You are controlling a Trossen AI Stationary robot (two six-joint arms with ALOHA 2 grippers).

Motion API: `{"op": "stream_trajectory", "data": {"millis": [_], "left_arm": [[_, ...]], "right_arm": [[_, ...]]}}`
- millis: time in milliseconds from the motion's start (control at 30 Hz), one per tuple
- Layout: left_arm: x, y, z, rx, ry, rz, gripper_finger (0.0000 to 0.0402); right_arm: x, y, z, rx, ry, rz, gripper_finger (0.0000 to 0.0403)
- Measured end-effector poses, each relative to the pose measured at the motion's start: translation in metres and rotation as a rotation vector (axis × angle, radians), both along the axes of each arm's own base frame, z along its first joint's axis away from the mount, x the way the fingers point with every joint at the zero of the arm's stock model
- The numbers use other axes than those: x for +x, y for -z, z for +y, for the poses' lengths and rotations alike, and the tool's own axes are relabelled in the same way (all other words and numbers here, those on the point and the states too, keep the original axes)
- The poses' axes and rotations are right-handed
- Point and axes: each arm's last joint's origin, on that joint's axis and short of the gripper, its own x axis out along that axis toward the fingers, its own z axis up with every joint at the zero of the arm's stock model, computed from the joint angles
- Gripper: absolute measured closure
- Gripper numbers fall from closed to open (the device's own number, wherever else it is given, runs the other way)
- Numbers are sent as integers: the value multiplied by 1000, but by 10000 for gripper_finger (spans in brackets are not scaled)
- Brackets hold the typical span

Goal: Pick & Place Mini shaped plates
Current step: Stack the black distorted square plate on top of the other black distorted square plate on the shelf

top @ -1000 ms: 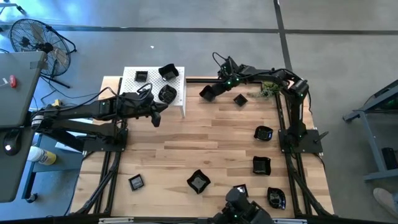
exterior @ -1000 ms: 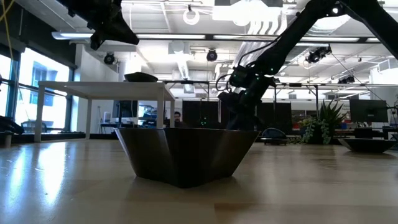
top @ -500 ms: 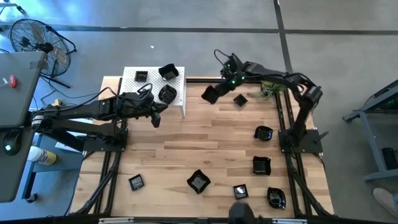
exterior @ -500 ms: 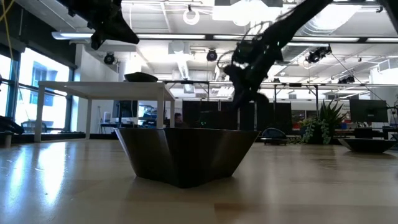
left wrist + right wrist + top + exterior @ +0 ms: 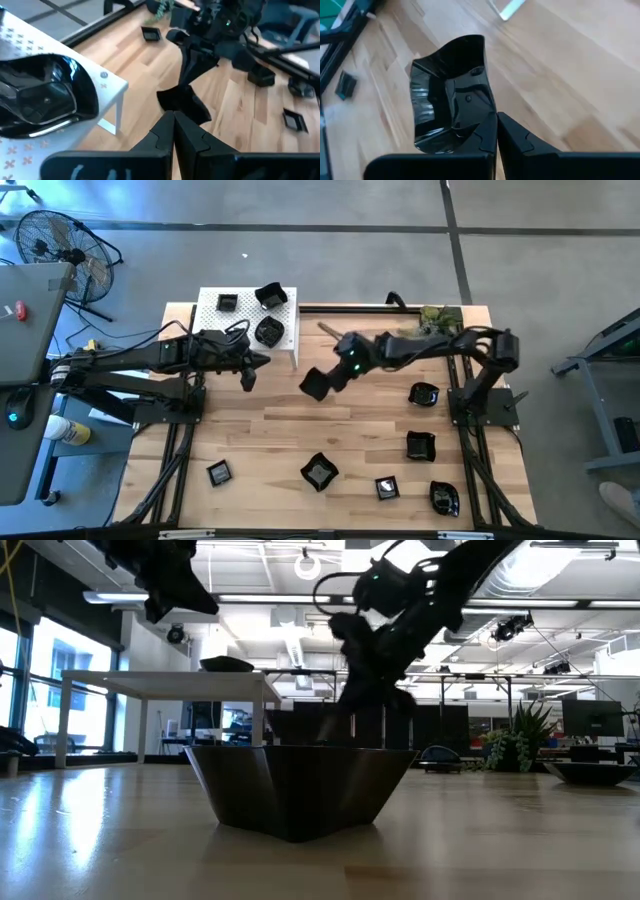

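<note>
My right gripper should now lower the black plate [image 5: 315, 384], hanging by its rim over clear wood [image 5: 296, 396] near the white stand, until the plate's base rests there, then release.
My right gripper [image 5: 328, 376] hangs over the middle of the table, shut on a glossy black angular mini plate [image 5: 314, 385], which also shows in the left wrist view [image 5: 182, 106]. My left gripper [image 5: 250, 368] is shut and empty, held in the air beside the white perforated stand [image 5: 215, 325]. Three black plates [image 5: 268, 331] sit on that stand. Several more plates lie on the wood near the right and near edges [image 5: 420, 445]. The angular one [image 5: 300, 785] fills the low view's foreground. My right gripper pinches the plate by its rim wall [image 5: 479, 126] between the two fingers. The fingers [image 5: 192, 70] point down at it from above, slanting from the table's right. The plate is lifted clear of the table and hangs tilted below the fingertips.
A green plant sprig [image 5: 432, 318] lies at the far right edge, and a small plate [image 5: 150, 34] near it. The stand's leg [image 5: 119, 116] stands close to my left gripper. Bare wood lies between the stand and the near row of plates [image 5: 318, 472].
My right gripper, still shut on the plate, has swung from the far edge beside the stand toward the table's middle, nearer and slightly left, carrying the plate in the air. The small plate it passed over stayed on the table.
</note>
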Motion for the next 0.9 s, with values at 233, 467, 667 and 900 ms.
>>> {"op": "stream_trajectory", "data": {"millis": [233,467,667,900], "left_arm": [[0,0,-1,24,45,11,396],[1,0,-2,9,79,9,396],[1,0,-2,7,81,8,396],[3,2,-3,-15,123,11,396]], "right_arm": [[40,28,8,-13,-21,47,401],[52,33,8,-32,-12,42,397],[49,17,8,-40,-4,5,351],[31,-37,12,-142,-114,-89,316]]}}
